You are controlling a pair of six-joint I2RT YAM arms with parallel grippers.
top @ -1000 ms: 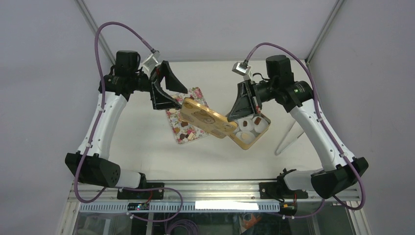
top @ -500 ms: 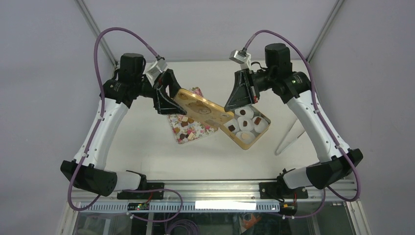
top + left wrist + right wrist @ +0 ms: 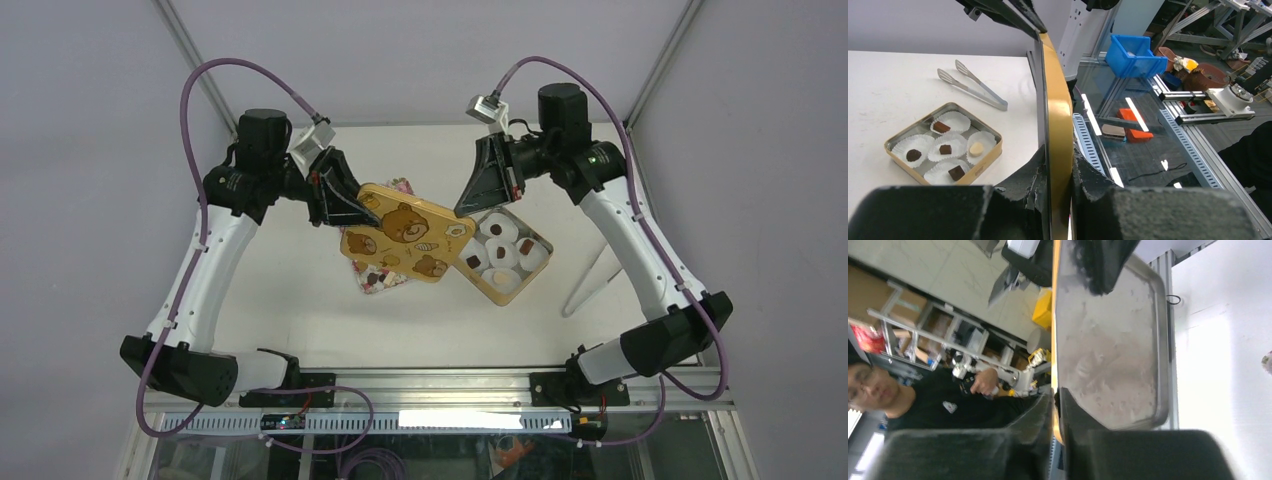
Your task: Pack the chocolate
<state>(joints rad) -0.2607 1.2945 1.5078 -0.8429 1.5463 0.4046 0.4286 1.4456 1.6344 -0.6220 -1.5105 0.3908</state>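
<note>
Next, my right gripper, now opening at the lid's edge (image 3: pixel 456 254), should take a new hold and bring the lid to the tin, because the gold lid (image 3: pixel 405 235) is hanging over the floral tray in my left gripper.
A gold lid with bear pictures (image 3: pixel 405 240) hangs above the table between both arms. My left gripper (image 3: pixel 345 205) is shut on its left edge; in the left wrist view the gold rim (image 3: pixel 1055 115) is pinched between my left gripper (image 3: pixel 1058 165)'s pads. My right gripper (image 3: pixel 468 208) sits at the lid's right corner, and in the right wrist view its jaws (image 3: pixel 1055 400) flank the lid (image 3: pixel 1113 340) closely. Chocolate pieces (image 3: pixel 497 229) sit in white paper cups inside the open gold tin (image 3: pixel 527 275), the same pieces (image 3: pixel 945 149) and tin (image 3: pixel 983 162) showing in the left wrist view. More chocolate (image 3: pixel 372 276) lies on the pink floral tray (image 3: pixel 385 287), mostly hidden under the lid.
Metal tongs (image 3: pixel 590 280) lie on the white table right of the tin, with the same tongs (image 3: pixel 973 90) behind the tin in the left wrist view. The table's near edge meets an aluminium rail by the arm bases.
The lid has swung from steeply tilted to less steep, bear side up, and shifted left off the tin. My left gripper closed on its edge. My right arm reached farther out and up.
</note>
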